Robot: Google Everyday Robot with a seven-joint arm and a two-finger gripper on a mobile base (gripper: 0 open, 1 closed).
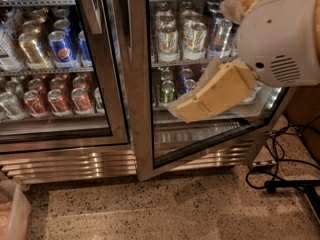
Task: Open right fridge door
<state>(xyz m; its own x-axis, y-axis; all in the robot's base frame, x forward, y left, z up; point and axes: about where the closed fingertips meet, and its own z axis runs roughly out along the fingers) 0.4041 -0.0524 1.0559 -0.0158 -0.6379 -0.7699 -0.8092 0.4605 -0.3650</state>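
Note:
The door's handle [131, 26] is above my gripper and away from it, and my gripper is in front of the ajar door's glass [178, 136]. So next I move up and across to the handle before I pull.
The right fridge door [137, 109] is a glass panel in a brushed steel frame with a vertical steel handle [129, 29]. It stands ajar: its bottom edge [200, 149] angles out from the cabinet. Green and blue cans [182, 39] show on the shelves behind it. My gripper [200, 100], tan and padded, hangs from the white arm housing [280, 39] at the right. It is in front of the door's glass, to the right of the handle, and holds nothing that I can see.
The left door [107, 84] is shut, with Pepsi cans [62, 49] and red cans [55, 99] behind its glass. Black cables [280, 169] lie on the speckled floor at the right. A pale bin [12, 214] stands at the bottom left.

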